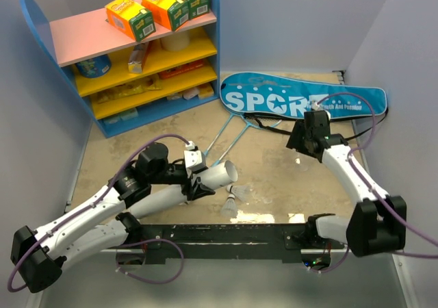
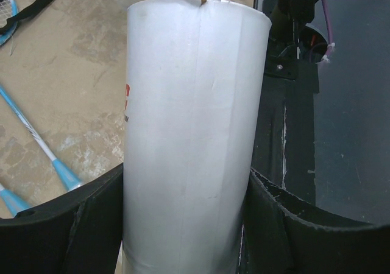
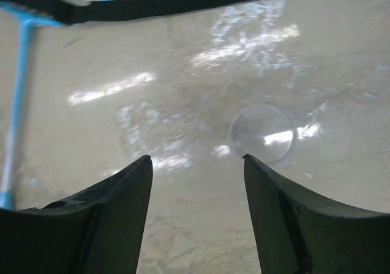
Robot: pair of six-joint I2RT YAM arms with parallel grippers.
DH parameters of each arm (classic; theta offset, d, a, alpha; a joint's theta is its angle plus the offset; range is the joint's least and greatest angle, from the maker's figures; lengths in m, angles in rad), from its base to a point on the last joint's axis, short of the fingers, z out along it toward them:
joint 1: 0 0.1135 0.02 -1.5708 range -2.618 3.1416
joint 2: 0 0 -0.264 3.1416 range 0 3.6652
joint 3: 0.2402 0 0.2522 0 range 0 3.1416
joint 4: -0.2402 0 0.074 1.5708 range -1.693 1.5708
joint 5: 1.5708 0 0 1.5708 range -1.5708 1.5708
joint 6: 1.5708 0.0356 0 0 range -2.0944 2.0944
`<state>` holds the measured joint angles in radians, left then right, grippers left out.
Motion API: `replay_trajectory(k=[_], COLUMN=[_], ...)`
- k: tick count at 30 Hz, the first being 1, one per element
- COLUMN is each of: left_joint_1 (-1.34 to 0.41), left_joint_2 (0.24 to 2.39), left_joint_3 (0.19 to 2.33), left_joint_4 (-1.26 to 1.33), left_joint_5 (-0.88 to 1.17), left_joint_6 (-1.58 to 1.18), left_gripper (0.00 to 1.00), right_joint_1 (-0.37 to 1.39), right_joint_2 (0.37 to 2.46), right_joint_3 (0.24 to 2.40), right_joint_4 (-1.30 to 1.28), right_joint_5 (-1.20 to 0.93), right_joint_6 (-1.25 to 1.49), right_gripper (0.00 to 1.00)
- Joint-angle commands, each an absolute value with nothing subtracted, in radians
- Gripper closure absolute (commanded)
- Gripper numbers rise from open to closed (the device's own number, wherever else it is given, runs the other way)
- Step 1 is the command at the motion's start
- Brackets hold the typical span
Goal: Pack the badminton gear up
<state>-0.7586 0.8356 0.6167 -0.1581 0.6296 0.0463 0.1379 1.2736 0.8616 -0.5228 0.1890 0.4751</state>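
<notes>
The farther white shuttlecock's skirt is free and faces my open right gripper, so I should keep moving toward that shuttlecock until my fingers close on its skirt.
My left gripper (image 1: 198,179) is shut on a white tube (image 1: 217,177) that slants over the table, its open end raised, with two white shuttlecocks (image 1: 233,200) on the table below it. In the left wrist view the tube (image 2: 192,128) fills the gap between the fingers (image 2: 55,237). Two thin light-blue rackets (image 1: 227,133) lie side by side on the table, with their heads toward the blue "SPORT" bag (image 1: 301,99) at the back right. My right gripper (image 1: 299,144) hangs open and empty in front of the bag. It is over bare table (image 3: 195,159), beside a clear round lid (image 3: 263,133).
A blue shelf unit (image 1: 137,55) with orange-green boxes (image 1: 157,7) on top stands at the back left. The bag's black strap (image 3: 183,3) trails on the table near a racket shaft (image 3: 18,73). The black base rail (image 1: 226,236) runs along the near edge. Grey walls close in both sides.
</notes>
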Motion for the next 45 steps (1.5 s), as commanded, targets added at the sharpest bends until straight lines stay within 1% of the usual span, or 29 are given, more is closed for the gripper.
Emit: replay_trajectory(k=[1, 2, 5, 7, 14, 17, 26, 33, 45], left_joint_1=[-0.755, -0.753, -0.755, -0.755, -0.753, -0.755, -0.755, -0.755, -0.755], left_joint_2=[0.839, 0.847, 0.857, 0.859, 0.83, 0.818, 0.808, 0.807, 0.813], left_joint_3=[0.621, 0.624, 0.629, 0.63, 0.626, 0.624, 0.624, 0.626, 0.627], left_joint_4=[-0.11, -0.117, -0.12, -0.121, -0.117, -0.115, -0.117, -0.118, -0.118], left_joint_5=[0.614, 0.608, 0.595, 0.586, 0.543, 0.534, 0.529, 0.531, 0.535], left_joint_6=[0.049, 0.048, 0.048, 0.046, 0.044, 0.044, 0.04, 0.04, 0.043], left_gripper=[1.0, 1.0, 1.0, 1.0, 1.0, 1.0, 1.0, 1.0, 1.0], right_joint_1=[0.218, 0.285, 0.401, 0.439, 0.465, 0.48, 0.558, 0.615, 0.653], right_joint_2=[1.132, 1.117, 1.046, 0.984, 0.819, 0.795, 0.839, 0.928, 1.037], right_joint_3=[0.88, 0.881, 0.847, 0.787, 0.605, 0.558, 0.479, 0.469, 0.451], right_joint_4=[-0.564, -0.589, -0.595, -0.572, -0.44, -0.413, -0.318, -0.267, -0.128], right_joint_5=[0.002, -0.021, -0.103, -0.177, -0.303, -0.302, -0.284, -0.259, -0.264], right_joint_6=[0.46, 0.471, 0.549, 0.621, 0.83, 0.891, 0.992, 1.014, 1.069], right_gripper=[0.36, 0.36, 0.37, 0.37, 0.36, 0.36, 0.36, 0.35, 0.36])
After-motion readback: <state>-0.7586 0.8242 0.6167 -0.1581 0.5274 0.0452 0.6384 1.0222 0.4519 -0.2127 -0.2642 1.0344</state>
